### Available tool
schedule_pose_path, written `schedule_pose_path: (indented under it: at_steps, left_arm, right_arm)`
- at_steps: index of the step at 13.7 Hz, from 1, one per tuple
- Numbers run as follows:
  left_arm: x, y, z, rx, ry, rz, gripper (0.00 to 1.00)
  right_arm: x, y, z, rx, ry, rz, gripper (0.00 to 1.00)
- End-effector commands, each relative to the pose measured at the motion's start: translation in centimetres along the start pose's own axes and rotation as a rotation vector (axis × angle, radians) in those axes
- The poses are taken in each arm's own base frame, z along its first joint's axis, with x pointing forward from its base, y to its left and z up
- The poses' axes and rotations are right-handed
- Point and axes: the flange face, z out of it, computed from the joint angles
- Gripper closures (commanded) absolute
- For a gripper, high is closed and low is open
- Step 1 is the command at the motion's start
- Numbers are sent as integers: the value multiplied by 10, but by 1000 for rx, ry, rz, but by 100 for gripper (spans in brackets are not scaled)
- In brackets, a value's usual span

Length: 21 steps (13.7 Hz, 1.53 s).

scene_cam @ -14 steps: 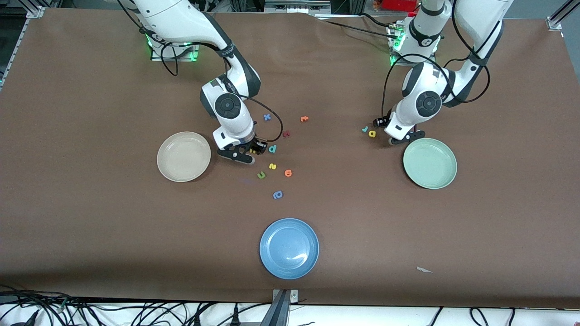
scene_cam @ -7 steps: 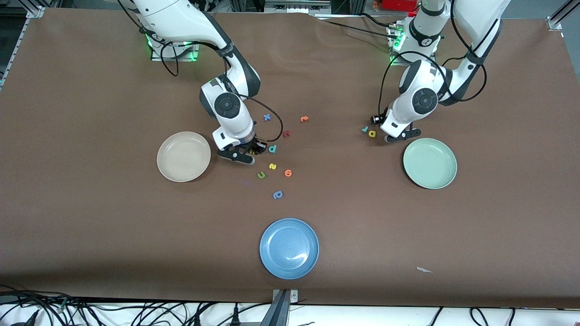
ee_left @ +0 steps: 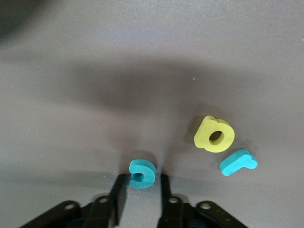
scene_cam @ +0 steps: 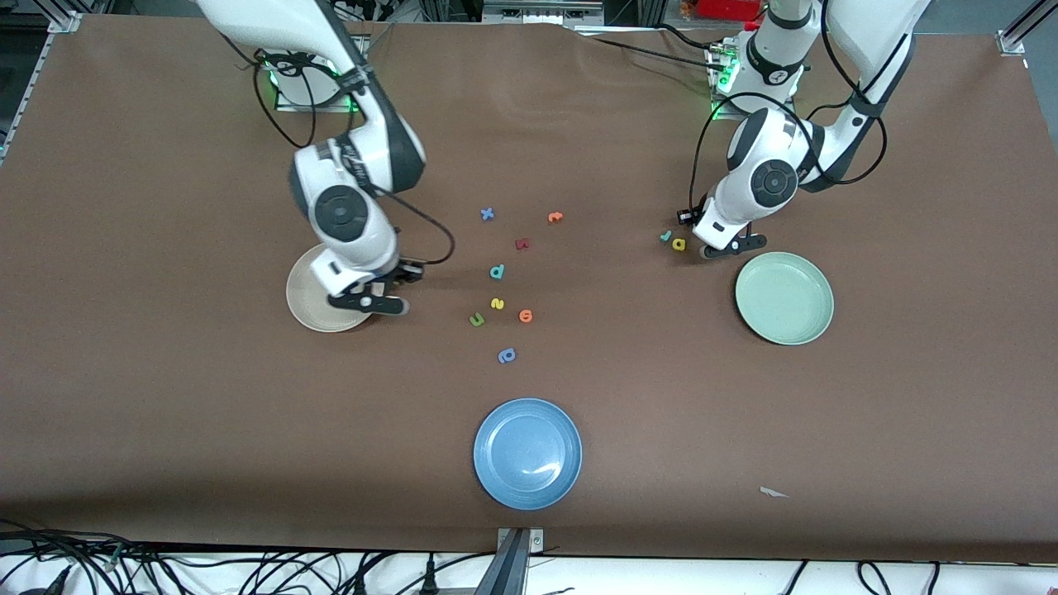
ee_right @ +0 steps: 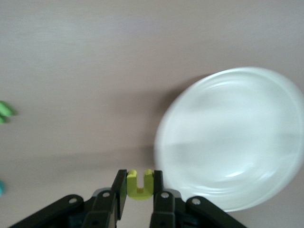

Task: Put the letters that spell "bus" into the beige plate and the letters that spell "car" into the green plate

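Observation:
The teal c's opening faces a finger of the robot's left gripper, so the left gripper should open and grip the c across its outer sides before it carries the c over.
My right gripper is shut on the yellow u. It hangs over the rim of the beige plate that faces the letter cluster. The teal b and yellow s lie mid-table. My left gripper is low on the table beside the green plate. Its narrowly open fingers straddle the teal c, with a thin gap at one finger. The c lies flat and is hidden in the front view. The yellow a and teal r lie beside it.
A blue plate sits near the front edge. Other letters lie mid-table: a green u, an orange one, a darker blue one, a blue x, an orange one and a dark red one.
My right arm lifted the yellow u out of the letter cluster and carried it over to the beige plate's rim. My left gripper's fingers narrowed around the teal c.

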Motion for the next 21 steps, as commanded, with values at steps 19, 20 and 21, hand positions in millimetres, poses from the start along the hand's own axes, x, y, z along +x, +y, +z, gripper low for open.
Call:
schedule_pose_path:
  at_steps: [19,20,21]
  left_arm:
    - [11,-20,-29,-24,48,-4,30]
    - [14,-18,-33,-30,56,-5,30]
    - [16,-21,-34,-33,57,-14,30]
  right_arm:
    - [0,-51,-6,210,-64,390,17]
    - [-4,-80,-7,208,-49,429,17]
    - [-9,-107,-1,197,-37,443,17]
